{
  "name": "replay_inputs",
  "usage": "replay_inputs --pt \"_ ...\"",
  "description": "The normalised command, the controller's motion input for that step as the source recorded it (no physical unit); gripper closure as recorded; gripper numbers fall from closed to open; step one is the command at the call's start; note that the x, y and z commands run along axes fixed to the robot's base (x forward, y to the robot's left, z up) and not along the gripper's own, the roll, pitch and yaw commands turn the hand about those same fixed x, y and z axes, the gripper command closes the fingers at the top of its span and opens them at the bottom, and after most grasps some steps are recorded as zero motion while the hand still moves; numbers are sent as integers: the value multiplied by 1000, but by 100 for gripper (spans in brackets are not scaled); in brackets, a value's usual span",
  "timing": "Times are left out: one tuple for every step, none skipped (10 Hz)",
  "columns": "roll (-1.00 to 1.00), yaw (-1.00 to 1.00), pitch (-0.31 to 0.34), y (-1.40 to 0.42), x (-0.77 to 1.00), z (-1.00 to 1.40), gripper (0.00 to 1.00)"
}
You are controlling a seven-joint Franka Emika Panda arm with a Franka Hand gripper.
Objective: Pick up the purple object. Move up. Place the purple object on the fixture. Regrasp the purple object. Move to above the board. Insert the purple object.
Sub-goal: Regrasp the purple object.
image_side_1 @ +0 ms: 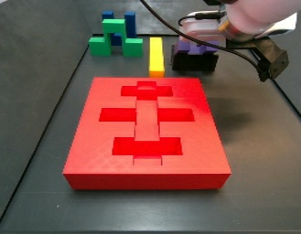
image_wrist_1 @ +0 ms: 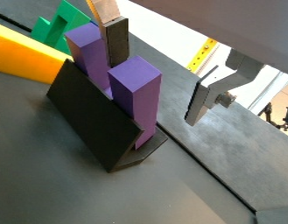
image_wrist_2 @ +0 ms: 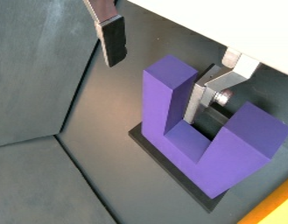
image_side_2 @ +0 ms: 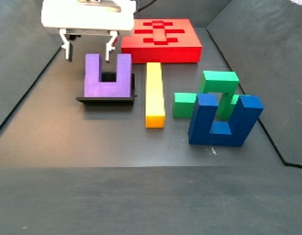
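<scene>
My open gripper is to close on one of the purple object's pegs (image_wrist_1: 136,92) and only then lift; the pegs stick up from the open-topped black fixture (image_wrist_1: 94,121), so the object will come straight out and leave the fixture behind.
The purple object (image_wrist_1: 136,98) is a U-shaped block standing prongs-up in the black fixture (image_wrist_1: 87,118). It shows in both side views (image_side_2: 107,75) (image_side_1: 187,46). My gripper (image_wrist_1: 158,89) is open. In both wrist views its fingers stand on either side of one prong (image_wrist_2: 167,92), with a gap on each side. One finger (image_wrist_2: 111,39) is a dark pad and the other finger (image_wrist_2: 214,92) is a silver plate. In a side view the gripper (image_side_2: 91,46) hangs just over the block's far end. The red board (image_side_1: 98,137) lies apart from it.
A yellow bar (image_side_2: 153,92) lies beside the fixture (image_side_2: 106,99). Beside the bar stand a green stepped block (image_side_2: 212,84) and a blue block (image_side_2: 224,119). The board (image_side_2: 172,55) lies behind the fixture in this view. Dark walls edge the floor.
</scene>
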Motion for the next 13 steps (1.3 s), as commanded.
replay_inputs --pt "-91 129 -26 0 0 -140 0" --pt "-57 126 -14 0 -6 -126 0" --pt "-34 126 0 0 0 -131 0" --pt "-6 117 0 0 0 -97 0" --pt "0 109 0 0 -6 -111 0" --pt "0 91 0 0 -6 -29 0" --pt "6 0 0 0 0 0 0" --pt "54 0 0 0 0 0 0" --pt "0 0 0 0 0 0 0" --pt "0 0 0 0 0 0 100" --pt "0 0 0 0 0 0 100" --pt "0 0 0 0 0 0 100" --pt "0 0 0 0 0 0 100"
